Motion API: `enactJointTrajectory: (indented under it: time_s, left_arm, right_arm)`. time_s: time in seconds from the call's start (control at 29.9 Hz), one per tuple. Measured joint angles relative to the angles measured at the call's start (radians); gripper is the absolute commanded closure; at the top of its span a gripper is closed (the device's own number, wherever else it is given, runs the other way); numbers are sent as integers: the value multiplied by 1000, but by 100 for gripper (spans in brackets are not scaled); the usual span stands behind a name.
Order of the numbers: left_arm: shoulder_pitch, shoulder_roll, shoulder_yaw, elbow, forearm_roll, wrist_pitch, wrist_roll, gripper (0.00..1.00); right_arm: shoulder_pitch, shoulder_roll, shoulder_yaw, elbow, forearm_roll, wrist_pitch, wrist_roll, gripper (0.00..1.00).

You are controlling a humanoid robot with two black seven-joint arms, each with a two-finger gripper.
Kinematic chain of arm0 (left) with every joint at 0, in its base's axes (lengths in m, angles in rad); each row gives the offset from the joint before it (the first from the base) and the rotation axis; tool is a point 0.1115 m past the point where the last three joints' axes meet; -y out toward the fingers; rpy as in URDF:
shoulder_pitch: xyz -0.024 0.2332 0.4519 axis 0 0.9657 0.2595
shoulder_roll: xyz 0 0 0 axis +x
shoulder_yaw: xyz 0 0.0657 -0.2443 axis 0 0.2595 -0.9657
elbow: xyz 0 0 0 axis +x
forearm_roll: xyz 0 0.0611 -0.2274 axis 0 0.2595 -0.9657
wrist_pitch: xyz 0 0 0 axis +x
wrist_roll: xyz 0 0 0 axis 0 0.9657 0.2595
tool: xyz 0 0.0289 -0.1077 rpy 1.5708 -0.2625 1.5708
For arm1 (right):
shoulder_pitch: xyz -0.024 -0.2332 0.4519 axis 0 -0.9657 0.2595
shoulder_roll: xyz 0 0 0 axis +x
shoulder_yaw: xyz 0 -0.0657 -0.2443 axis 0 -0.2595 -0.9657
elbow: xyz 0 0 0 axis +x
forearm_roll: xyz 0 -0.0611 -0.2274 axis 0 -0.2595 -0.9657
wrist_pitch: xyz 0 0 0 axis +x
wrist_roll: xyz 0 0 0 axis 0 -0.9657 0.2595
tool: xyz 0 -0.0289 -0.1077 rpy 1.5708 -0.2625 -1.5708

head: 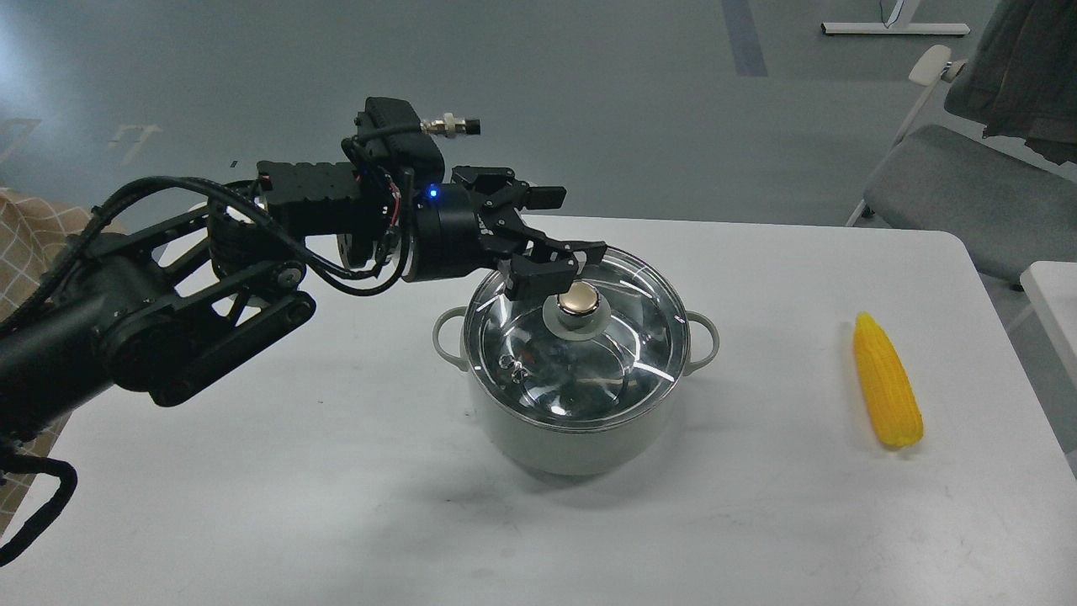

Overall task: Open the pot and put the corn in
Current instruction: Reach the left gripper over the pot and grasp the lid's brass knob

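Observation:
My gripper will uncover an empty pot [571,444] when it lifts the glass lid by its knob, because only shiny metal [565,382] shows through the lid.
The pale grey-green pot [580,444] stands in the middle of the white table [278,488] with its glass lid [589,370] on and the brass-coloured knob [579,298] on top. My left gripper [557,232] reaches in from the left, open, its fingers just behind and left of the knob, above the lid's far rim. One finger [543,271] sits close beside the knob; I cannot tell whether it touches. The yellow corn [886,392] lies on the table at the right, apart from the pot. My right gripper is out of view.
A grey chair [959,198] with dark clothing over its back stands behind the table's right corner. The edge of another white surface [1052,295] shows at the far right. My left arm spans the table's left half above the surface.

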Motion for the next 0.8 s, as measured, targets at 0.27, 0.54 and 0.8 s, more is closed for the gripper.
enactJointTrajectory:
  time_s: [0.27, 0.54, 0.8]
  left_arm:
    - [8, -33, 98, 10, 64, 26, 1, 23]
    - [27, -43, 105, 46, 79, 45, 2, 46]
    - [44, -49, 105, 56, 79, 45, 2, 80]
  right_arm:
    - [-2, 9, 0, 2, 1, 0, 1, 0]
    - [-2, 11, 4, 3, 1, 0, 1, 0]
    - [-2, 14, 5, 5, 2, 0, 1, 0]
